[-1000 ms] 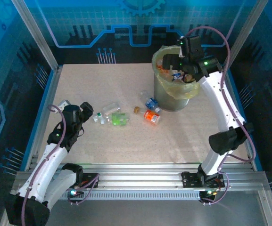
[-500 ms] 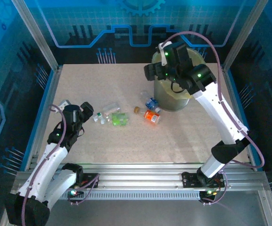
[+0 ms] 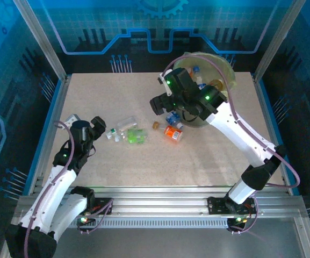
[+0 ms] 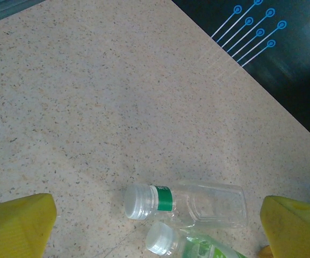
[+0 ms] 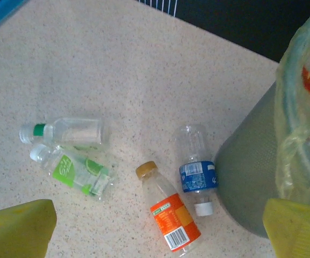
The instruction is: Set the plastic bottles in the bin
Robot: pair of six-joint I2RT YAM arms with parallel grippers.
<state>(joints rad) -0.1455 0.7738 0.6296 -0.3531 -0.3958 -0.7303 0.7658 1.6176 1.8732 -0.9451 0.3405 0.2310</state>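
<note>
My right gripper should keep going down until its fingers, open across the width of the orange-labelled bottle (image 3: 168, 130), which lies clear of the bin, are on both sides of its label (image 3: 174, 133).
Four plastic bottles lie on the table. A clear one with a green neck band (image 3: 123, 124) (image 4: 192, 201) (image 5: 63, 133) touches a green-labelled one (image 3: 136, 136) (image 4: 197, 248) (image 5: 71, 171). An orange-labelled bottle (image 3: 172, 133) (image 5: 171, 215) and a blue-labelled one (image 3: 172, 118) (image 5: 196, 169) lie at the foot of the bin (image 3: 222, 64) (image 5: 246, 172), which holds more bottles. My left gripper (image 3: 102, 130) (image 4: 155, 231) hangs open just left of the clear pair. My right gripper (image 3: 159, 103) (image 5: 157, 231) is open and empty above the orange and blue bottles.
The yellowish bag (image 5: 300, 129) folds over the bin's rim. Blue panels and metal posts (image 3: 42, 43) wall the table in on three sides. The right arm (image 3: 235, 129) crosses in front of the bin.
The right arm has swung from over the bin down and to the left, and now hovers above the bottles beside it. The left arm has stayed put.
</note>
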